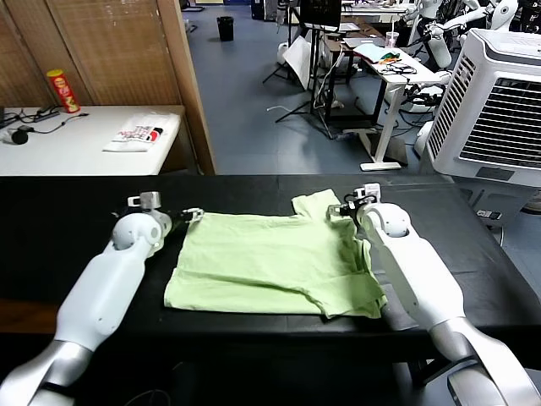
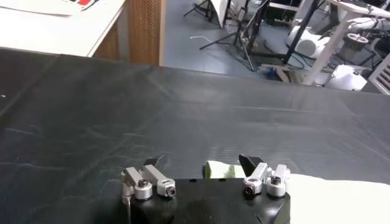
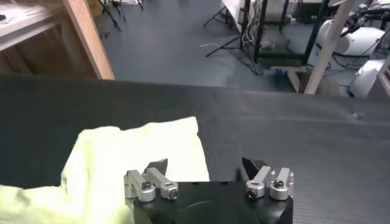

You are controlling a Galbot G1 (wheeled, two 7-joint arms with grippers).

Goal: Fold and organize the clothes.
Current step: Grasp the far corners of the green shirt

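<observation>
The sleeve (image 1: 314, 204) reaches out beyond the shirt's far edge (image 1: 251, 215), so I expect it to bunch up at the shirt's corner when I fold that edge toward me.
The clothes are one pale green shirt (image 1: 270, 262), lying roughly flat on the black table (image 1: 68, 203), with a sleeve sticking out at its far right corner. My left gripper (image 1: 190, 214) is low at the shirt's far left corner. In the left wrist view this gripper (image 2: 204, 163) is open and a tip of the cloth (image 2: 220, 170) lies between its fingers. My right gripper (image 1: 345, 209) is at the far right sleeve. It is open in the right wrist view (image 3: 204, 165), one finger over the sleeve (image 3: 140, 152), the other over bare table.
A white side table (image 1: 76, 152) at the back left carries a red can (image 1: 62, 90), a white printed packet (image 1: 139, 134) and cables. A wooden partition rises behind it. A large white air cooler (image 1: 499, 110) stands at the right, past the table's end.
</observation>
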